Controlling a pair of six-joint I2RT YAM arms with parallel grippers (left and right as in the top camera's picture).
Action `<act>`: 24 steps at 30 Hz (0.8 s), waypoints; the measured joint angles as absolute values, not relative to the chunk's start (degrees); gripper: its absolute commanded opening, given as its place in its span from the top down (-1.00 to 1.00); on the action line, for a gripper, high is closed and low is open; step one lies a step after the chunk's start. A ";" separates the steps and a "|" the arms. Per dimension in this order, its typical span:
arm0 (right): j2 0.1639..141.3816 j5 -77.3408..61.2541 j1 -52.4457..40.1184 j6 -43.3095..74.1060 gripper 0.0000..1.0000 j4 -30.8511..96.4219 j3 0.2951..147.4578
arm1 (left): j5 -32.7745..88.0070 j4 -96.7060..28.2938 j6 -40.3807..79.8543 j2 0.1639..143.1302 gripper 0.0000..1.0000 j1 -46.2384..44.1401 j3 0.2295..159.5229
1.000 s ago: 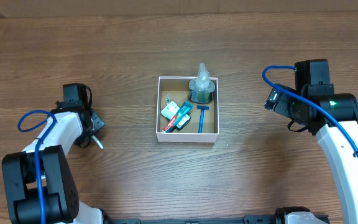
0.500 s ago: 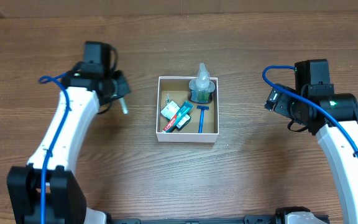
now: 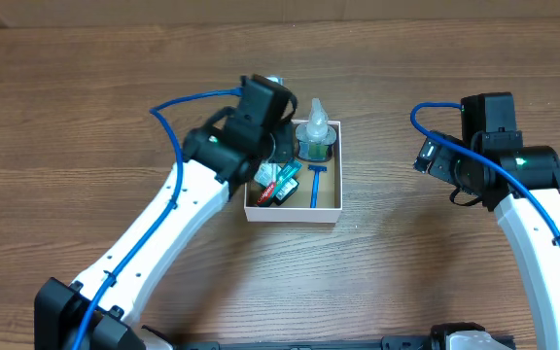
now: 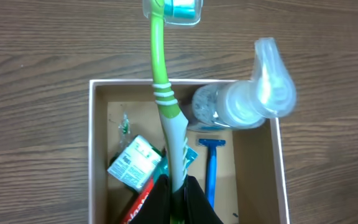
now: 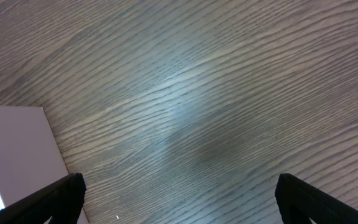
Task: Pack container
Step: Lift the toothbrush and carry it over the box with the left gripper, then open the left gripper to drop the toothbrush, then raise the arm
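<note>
The toothbrush hangs above the toothpaste tube, free of the clear bottle (image 3: 316, 138), so I should continue to lower my left gripper until close above the tube (image 3: 278, 183), then let go.
The container (image 3: 328, 209) is a shallow white box with a brown inside, at the table's middle; it also shows in the left wrist view (image 4: 96, 149). In it lie a clear bottle (image 3: 316, 134), a blue razor (image 3: 314, 185) and a toothpaste tube (image 3: 278, 185). My left gripper (image 4: 179, 193) is shut on a green and white toothbrush (image 4: 165, 93) and holds it above the box, its capped head past the far rim. My right gripper (image 5: 179, 199) is open and empty over bare table right of the box.
The wooden table (image 3: 436, 282) surrounds the box. A corner of the box's white wall (image 5: 17, 149) shows at the left of the right wrist view. My left arm (image 3: 178, 214) reaches across the box's left side.
My left arm has swung from the table's left side to over the box, carrying the toothbrush. The right arm has not moved.
</note>
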State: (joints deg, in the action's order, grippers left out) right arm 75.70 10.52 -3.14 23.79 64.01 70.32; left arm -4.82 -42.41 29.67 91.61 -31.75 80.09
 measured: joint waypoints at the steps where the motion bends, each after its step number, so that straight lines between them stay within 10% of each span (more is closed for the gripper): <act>1: 75.70 10.52 -3.14 23.81 -1.00 64.01 70.32 | -5.17 -42.48 29.95 91.64 0.86 -32.12 80.09; 24: 75.70 10.48 -3.14 23.79 -1.00 64.03 70.32 | -6.70 -44.21 32.71 104.20 0.74 -33.30 80.07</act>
